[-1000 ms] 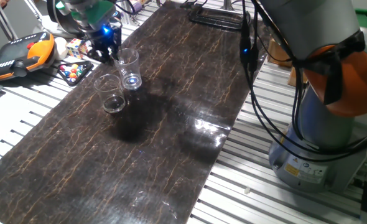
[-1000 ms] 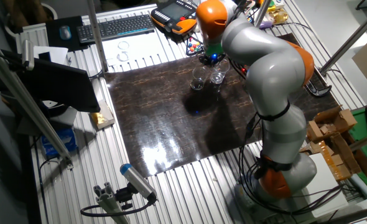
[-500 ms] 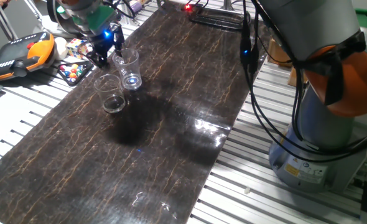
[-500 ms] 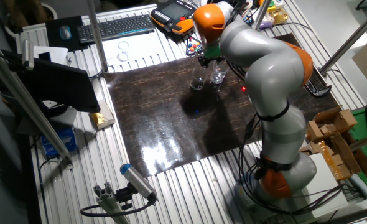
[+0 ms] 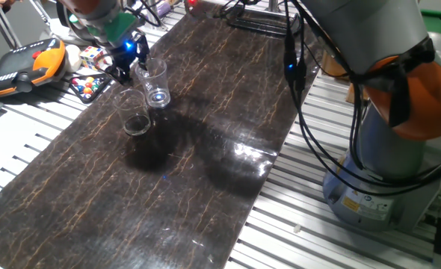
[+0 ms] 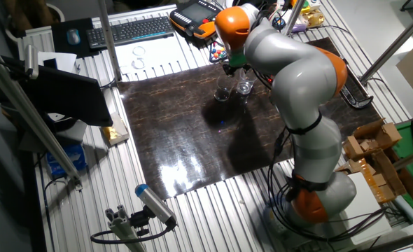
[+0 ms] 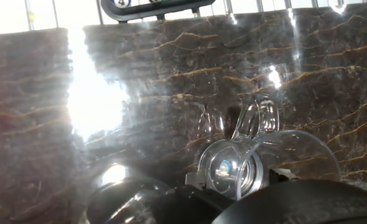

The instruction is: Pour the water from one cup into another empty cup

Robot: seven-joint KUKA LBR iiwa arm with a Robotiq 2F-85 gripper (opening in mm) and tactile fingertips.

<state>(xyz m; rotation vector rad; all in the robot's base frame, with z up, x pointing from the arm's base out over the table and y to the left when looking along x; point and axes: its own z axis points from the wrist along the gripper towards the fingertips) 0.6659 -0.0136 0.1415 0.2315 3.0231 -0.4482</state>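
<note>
The taller tumbler's bottom [image 5: 159, 97] is shining brightly while the shorter cup's bottom looks dark, so I expect the taller tumbler to pour out water when I tilt it.
Two clear tumblers stand upright on the dark marbled mat [image 5: 205, 172]. The taller, narrower cup [image 5: 155, 81] [image 6: 245, 85] is the farther one, and the shorter, wider cup [image 5: 133, 113] [image 6: 222, 92] stands just in front of it. I cannot make out the water in either. My gripper [image 5: 134, 67] [image 6: 235, 68], lit blue, hangs open at the tall cup's rim on its left side. In the hand view that tall cup [image 7: 258, 165] sits right below, between the dark blurred fingers [image 7: 130, 196].
An orange and black handheld controller [image 5: 22, 63] and a tray of coloured balls [image 5: 88, 84] lie left of the mat. Black cables [image 5: 299, 90] run along the right edge by the arm's base [image 5: 385, 172]. A keyboard [image 6: 129, 29] sits beyond the mat.
My gripper has sunk a little lower beside the tall cup's rim. Both cups have stayed where they were.
</note>
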